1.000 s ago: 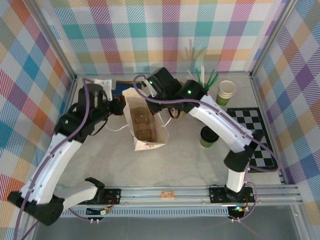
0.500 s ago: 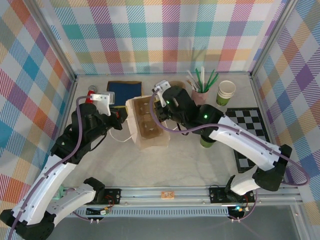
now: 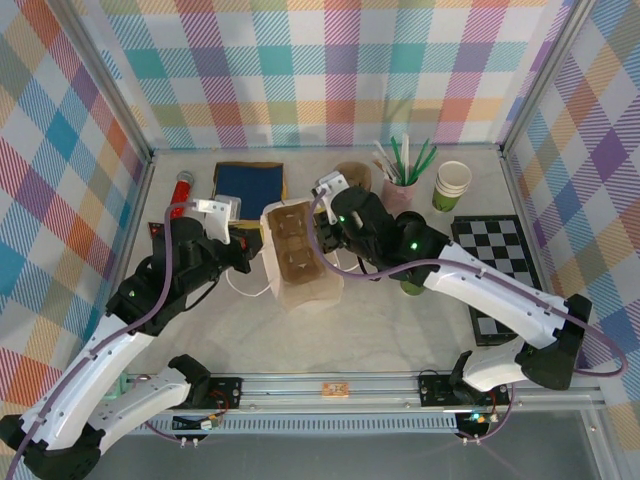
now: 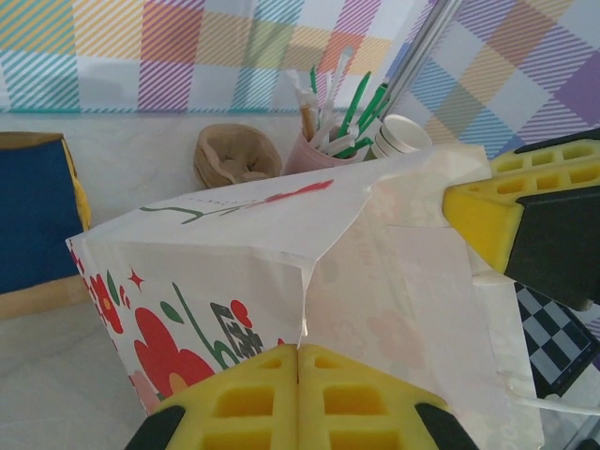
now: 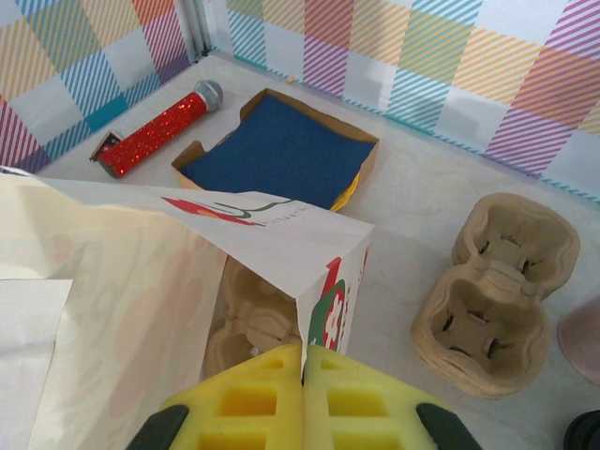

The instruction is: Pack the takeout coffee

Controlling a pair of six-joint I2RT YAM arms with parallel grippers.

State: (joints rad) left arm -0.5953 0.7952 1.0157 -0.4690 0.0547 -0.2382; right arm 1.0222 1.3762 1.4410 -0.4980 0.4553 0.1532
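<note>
My right gripper needs to reach in and press the brown cup carrier [image 3: 296, 245] down after I stand up the white paper bag [image 4: 202, 281], which is leaning between my grippers.
The white paper bag [image 3: 298, 262] with red and green print is held tilted over mid-table, its open mouth tipped toward the near side, a brown cup carrier [image 3: 292, 240] inside it. My left gripper [image 3: 254, 243] is shut on the bag's left rim [image 4: 305, 281]. My right gripper [image 3: 323, 234] is shut on the right rim [image 5: 328, 281]. In the left wrist view the right gripper's yellow fingers [image 4: 492, 211] pinch the opposite edge. The takeout coffee [image 3: 407, 288] stands to the right of the bag. My right arm covers most of it, so only a sliver of green cup shows.
A blue napkin box [image 3: 250, 184] and a red glitter tube [image 3: 184, 187] lie at the back left. An empty brown carrier [image 5: 497, 291], a pink cup of stirrers [image 3: 403, 186] and a stack of lidless cups [image 3: 452, 185] stand at the back. A checkered mat [image 3: 505, 270] lies on the right.
Both arms have drawn toward the near side while keeping hold of the bag's rim. The bag has shifted a little toward the near side, and my right arm has moved, uncovering the empty carrier at the back.
</note>
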